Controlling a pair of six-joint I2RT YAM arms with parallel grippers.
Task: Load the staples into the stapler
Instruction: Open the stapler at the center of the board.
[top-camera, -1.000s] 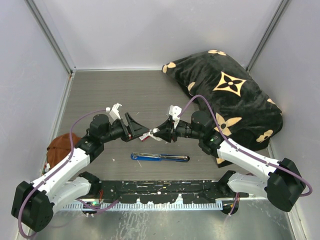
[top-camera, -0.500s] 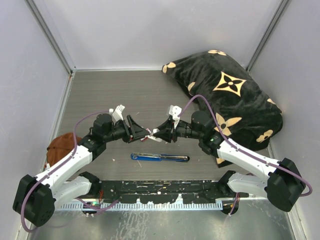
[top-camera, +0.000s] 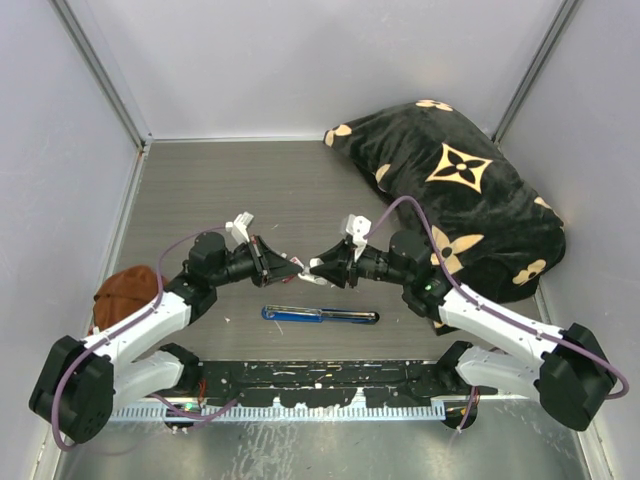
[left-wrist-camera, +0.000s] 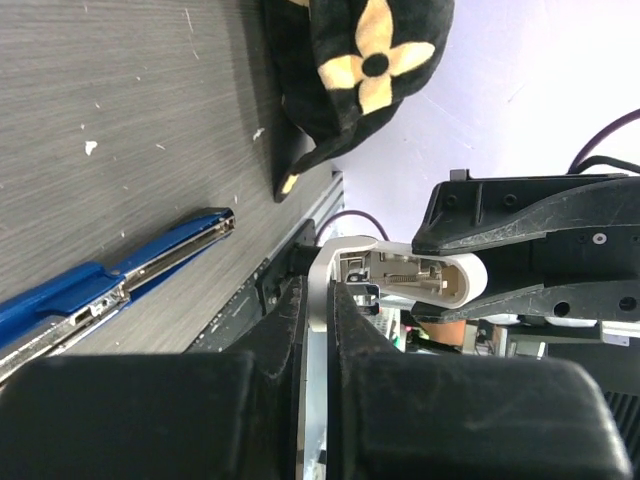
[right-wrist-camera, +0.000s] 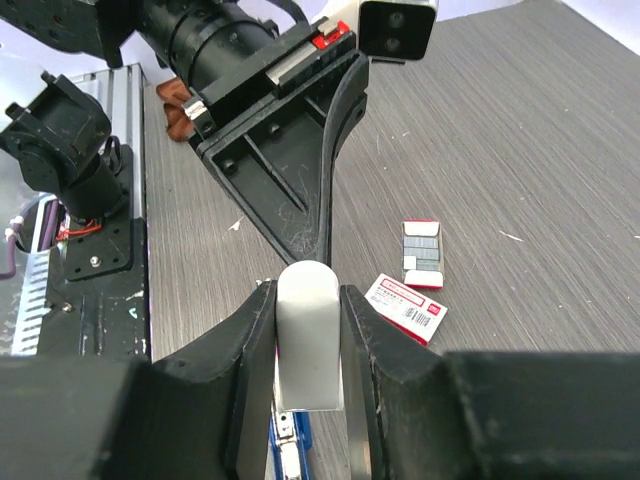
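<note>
The robot's left gripper is at one end of the white piece and the right gripper already holds the other end (left-wrist-camera: 468, 280), so the left gripper should let go and leave the white piece to the right gripper.
The blue stapler (top-camera: 320, 315) lies flat on the table near the arm bases, also seen as the stapler (left-wrist-camera: 100, 290) in the left wrist view; only its end (right-wrist-camera: 290, 450) shows in the right wrist view. Above it my two grippers meet tip to tip. My right gripper (right-wrist-camera: 308, 300) is shut on a small white oblong piece (right-wrist-camera: 308, 345). My left gripper (left-wrist-camera: 320, 295) is shut on the thin end wall of that white piece (left-wrist-camera: 400, 275), whose open side shows a spring. Grey staples (right-wrist-camera: 421, 245) lie in an open red-and-white tray on the table.
A red-and-white cardboard box (right-wrist-camera: 405, 307) lies beside the tray. A black cushion with tan flowers (top-camera: 460, 200) fills the back right. A brown round object (top-camera: 125, 295) sits at the left wall. Grey walls close in the sides and back.
My left gripper has moved right to meet the right gripper, and its jaws have gone from open to shut on the white piece's end. The right gripper kept its grip.
</note>
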